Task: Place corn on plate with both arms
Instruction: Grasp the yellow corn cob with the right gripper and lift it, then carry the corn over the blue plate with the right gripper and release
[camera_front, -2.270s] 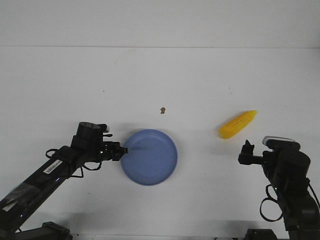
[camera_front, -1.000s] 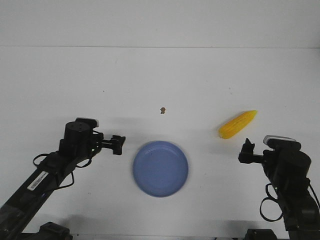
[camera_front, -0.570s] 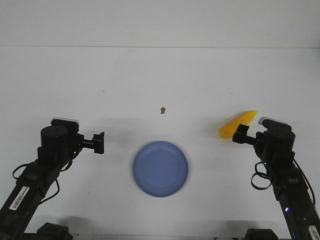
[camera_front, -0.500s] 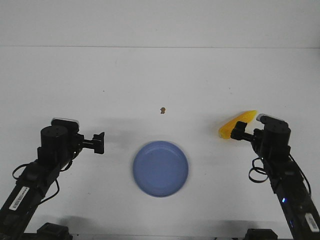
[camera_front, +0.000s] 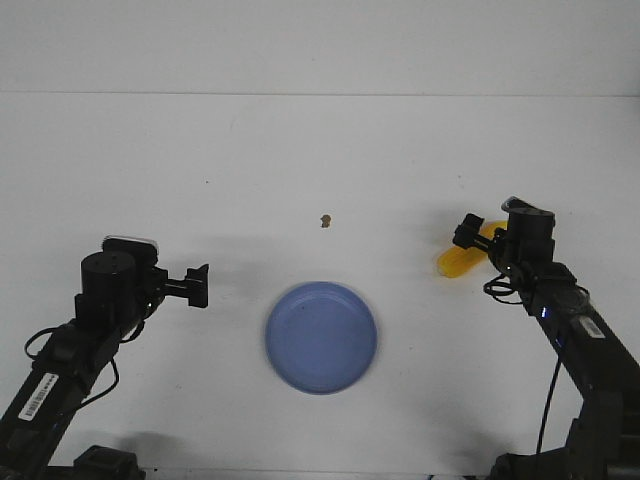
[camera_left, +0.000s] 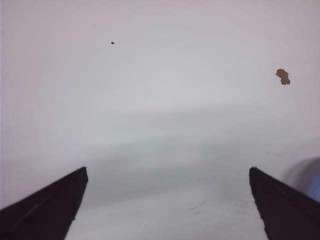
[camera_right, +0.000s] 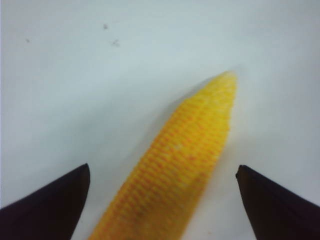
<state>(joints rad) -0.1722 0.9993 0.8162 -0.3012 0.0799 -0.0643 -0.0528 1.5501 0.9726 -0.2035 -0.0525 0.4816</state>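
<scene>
I should use my right gripper alone to grasp the yellow corn (camera_front: 461, 262) and set it onto the plate (camera_front: 321, 338), because the corn lies far across the plate from my left gripper.
The yellow corn (camera_front: 452, 262) lies slanted on the white table at the right, with its upper part hidden behind my right gripper (camera_front: 468, 232). In the right wrist view the corn (camera_right: 185, 160) lies between the two black fingers of that gripper (camera_right: 162, 169). The jaws are wide open and not touching it. The blue-lavender plate (camera_front: 321, 337) lies empty at the near middle. My left gripper (camera_front: 200, 285) is open and empty, a short way left of the plate. In the left wrist view this gripper (camera_left: 167, 172) is over bare table, and the plate's rim (camera_left: 314, 187) shows at the edge.
A small brown speck (camera_front: 325, 220) lies on the table beyond the plate and also shows in the left wrist view (camera_left: 283, 76). The table's far edge meets a white wall.
My right arm has reached forward, and its open gripper is now over the corn. The left gripper let go of the plate and drew back left, then stayed still. The plate has shifted a little toward the near right.
</scene>
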